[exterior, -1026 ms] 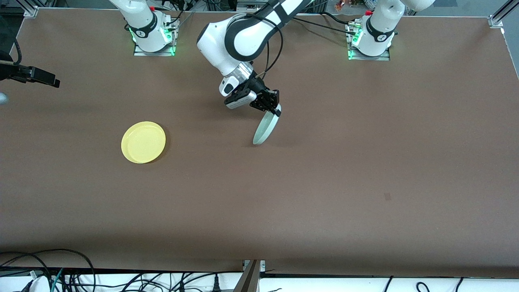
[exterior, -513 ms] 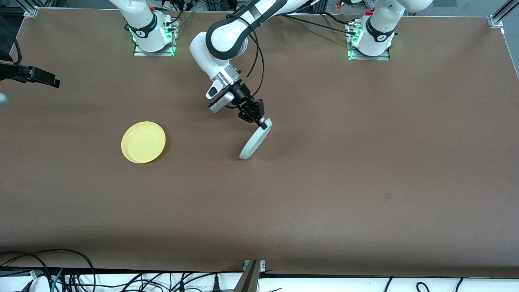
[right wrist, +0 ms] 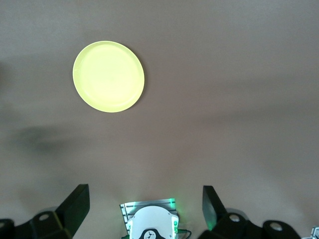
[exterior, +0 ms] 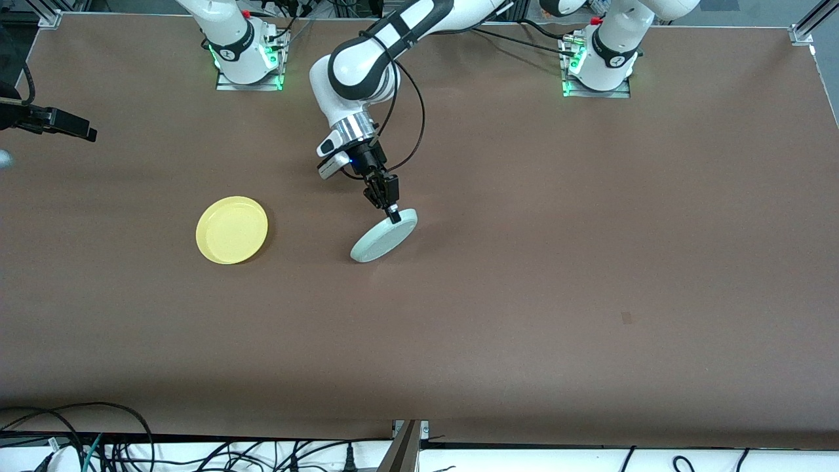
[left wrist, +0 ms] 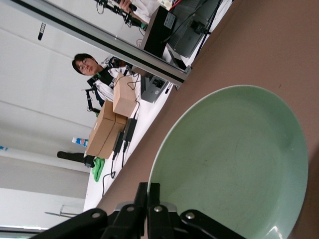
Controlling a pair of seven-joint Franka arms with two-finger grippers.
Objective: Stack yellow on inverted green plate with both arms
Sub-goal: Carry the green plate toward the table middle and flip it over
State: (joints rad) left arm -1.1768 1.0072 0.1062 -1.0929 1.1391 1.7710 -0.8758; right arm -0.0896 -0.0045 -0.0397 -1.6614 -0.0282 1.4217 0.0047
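The green plate slopes from my left gripper, its lower edge [exterior: 360, 257] close to the table, so I should pull back, tilt its bottom side [exterior: 385, 238] up and then let go.
My left gripper [exterior: 392, 213] is shut on the rim of the pale green plate [exterior: 383, 236] near the table's middle. The plate hangs tilted, its flat underside turned mostly up and its lower edge at or just above the table. The left wrist view shows the fingers [left wrist: 144, 191] pinched on the rim of the green plate [left wrist: 234, 164]. The yellow plate [exterior: 231, 229] lies rim up on the table, beside the green one toward the right arm's end. My right gripper [right wrist: 144, 204] is open and empty, high over the table, looking down on the yellow plate [right wrist: 108, 76].
The brown table [exterior: 557, 262] has the two arm bases [exterior: 246, 56] along its edge farthest from the front camera. My black right gripper sticks in at the right arm's end. Cables hang below the nearest edge.
My left gripper has swung toward the right arm's end and come lower. The green plate has turned from nearly edge-on to less steep but still clearly tilted, underside up. The yellow plate has not moved.
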